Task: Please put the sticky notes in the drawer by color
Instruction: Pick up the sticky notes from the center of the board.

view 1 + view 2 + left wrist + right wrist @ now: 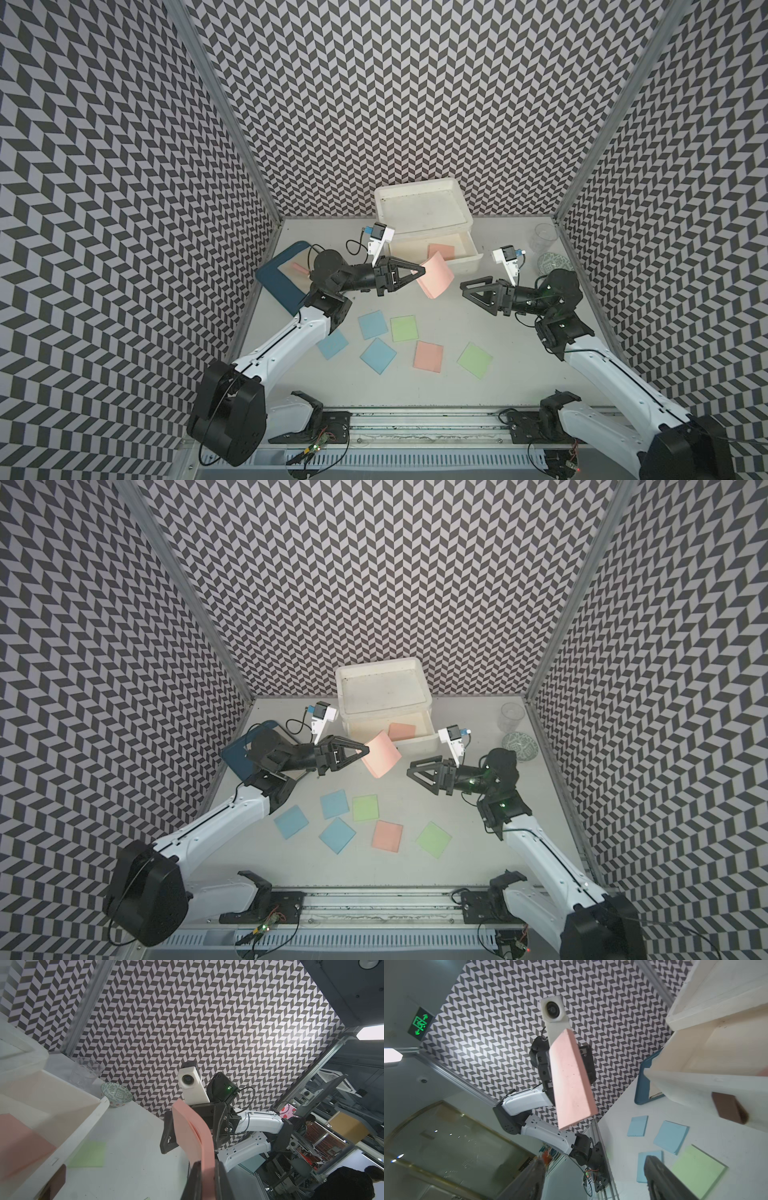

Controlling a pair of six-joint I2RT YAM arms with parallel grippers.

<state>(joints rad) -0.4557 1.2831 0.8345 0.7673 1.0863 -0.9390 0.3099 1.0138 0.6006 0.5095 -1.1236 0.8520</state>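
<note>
The drawer's pink note (441, 250) lies toward my right gripper's side, so my left gripper should offer its pink note's free edge (444, 284) to my right gripper for placing.
The white drawer box (382, 208) stands at the back with one drawer (465, 262) pulled out, and a salmon pink sticky note (441, 251) lies inside it. My left gripper (422, 270) is shut on another pink sticky note (435, 279), which hangs bent in the air just in front of the open drawer; the left wrist view shows this held note (193, 1132) pinched between the jaws. To its right, my right gripper (467, 291) stands open and empty. Blue notes (373, 324), green notes (404, 328) and one pink note (428, 355) lie on the table.
A dark blue tray (278, 282) holding a beige sheet lies at the back left, partly under my left arm. A clear glass (544, 237) and a patterned bowl (555, 262) stand at the back right, close to my right arm. The drawer's brown handle (729, 1110) sticks forward.
</note>
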